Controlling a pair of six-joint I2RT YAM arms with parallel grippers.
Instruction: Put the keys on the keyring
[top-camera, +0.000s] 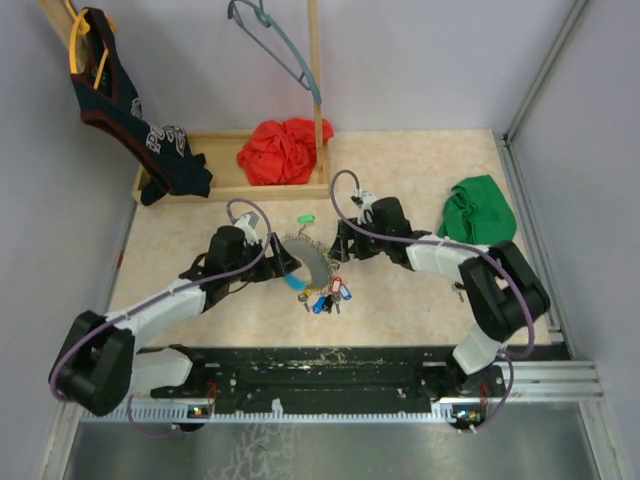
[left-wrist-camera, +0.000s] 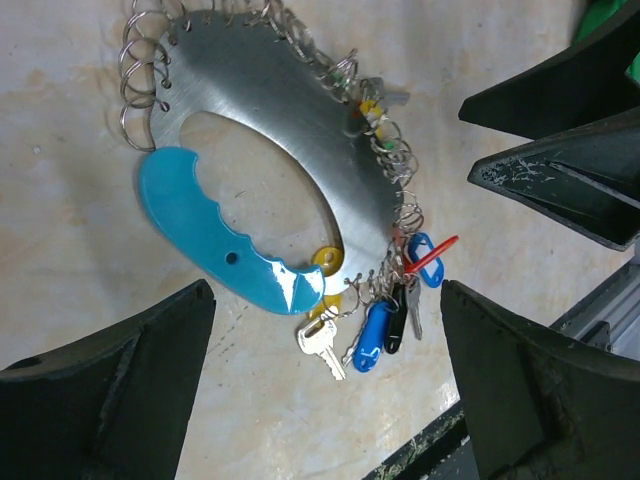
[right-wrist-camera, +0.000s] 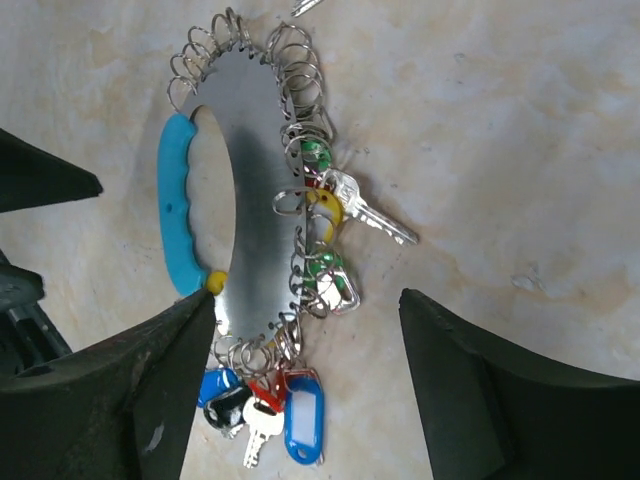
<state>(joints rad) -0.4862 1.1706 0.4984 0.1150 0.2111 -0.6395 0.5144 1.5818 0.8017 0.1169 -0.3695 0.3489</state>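
Note:
Next, my right gripper takes the keyring (top-camera: 312, 254) by its outer edge (top-camera: 330, 265) and tilts it up before my left gripper grips it, because the keyring lies flat under my left gripper.
The keyring (top-camera: 312, 262), a grey metal hoop with a light-blue section (left-wrist-camera: 215, 238), lies flat on the table between both arms. Many small wire rings line its outer edge. Keys with blue, black and red tags (top-camera: 326, 298) hang bunched at its near end; they also show in the left wrist view (left-wrist-camera: 388, 318) and the right wrist view (right-wrist-camera: 270, 402). More keys with green and yellow heads (right-wrist-camera: 330, 240) hang along its side. A loose green-tagged key (top-camera: 306, 218) lies just beyond the hoop. My left gripper (left-wrist-camera: 328, 290) is open and empty over the hoop's near end. My right gripper (right-wrist-camera: 305, 300) is open and empty above the hoop.
A wooden tray (top-camera: 215, 190) at the back holds a red cloth (top-camera: 285, 150), and a dark garment (top-camera: 140, 125) hangs from a yellow hanger. A grey-blue hanger (top-camera: 275, 40) hangs above. A green cloth (top-camera: 478, 210) lies at the right. A black rail (top-camera: 330, 365) runs along the near edge.

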